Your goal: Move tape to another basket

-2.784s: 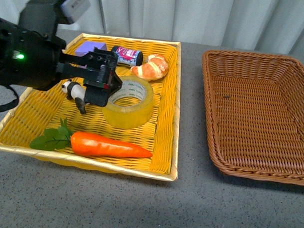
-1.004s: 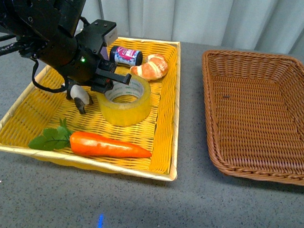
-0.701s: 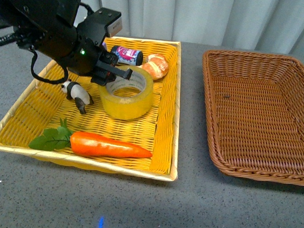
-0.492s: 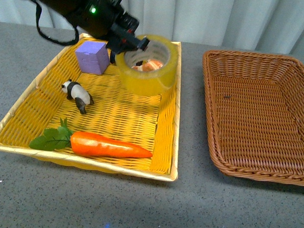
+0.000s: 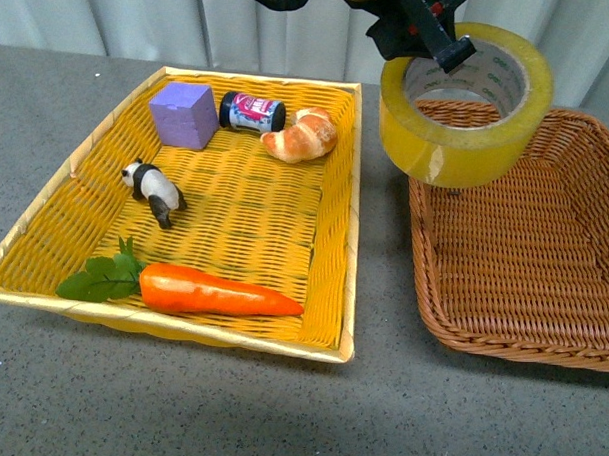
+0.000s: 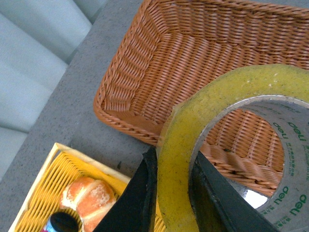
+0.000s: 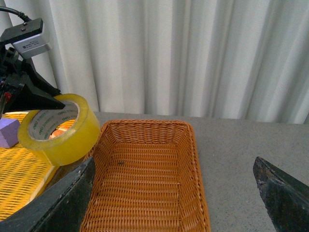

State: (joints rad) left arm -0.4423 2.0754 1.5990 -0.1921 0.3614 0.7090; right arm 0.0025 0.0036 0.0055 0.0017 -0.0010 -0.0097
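Note:
I expect the tape [image 7: 79,137] to come to rest flat on its side when I lower it into the brown basket. Its ring hangs tilted, and the basket's bottom [image 7: 145,176] is empty.
The tape [image 5: 458,128], a wide yellow roll with a white core, hangs in the air over the far left corner of the brown wicker basket [image 5: 514,245]. My left gripper [image 5: 432,27] is shut on the roll's wall at the top of the front view. In the left wrist view the two black fingers of the left gripper [image 6: 174,157] pinch the tape [image 6: 217,92], one inside the core and one outside, with the basket [image 6: 193,48] below. The right wrist view shows the tape [image 7: 67,135] beside the basket [image 7: 140,179], and my right gripper [image 7: 171,198] open and holding nothing.
A bright yellow woven tray [image 5: 35,219] lies left of the brown basket. It holds a carrot [image 5: 217,290], a toy panda [image 5: 154,191], a purple cube [image 5: 183,114], a small can [image 5: 252,112] and a croissant [image 5: 303,135]. Pale curtains hang behind the grey table.
My left gripper closed on the tape in the yellow tray, lifted it out and carried it rightward. It now hangs over the brown basket's left end.

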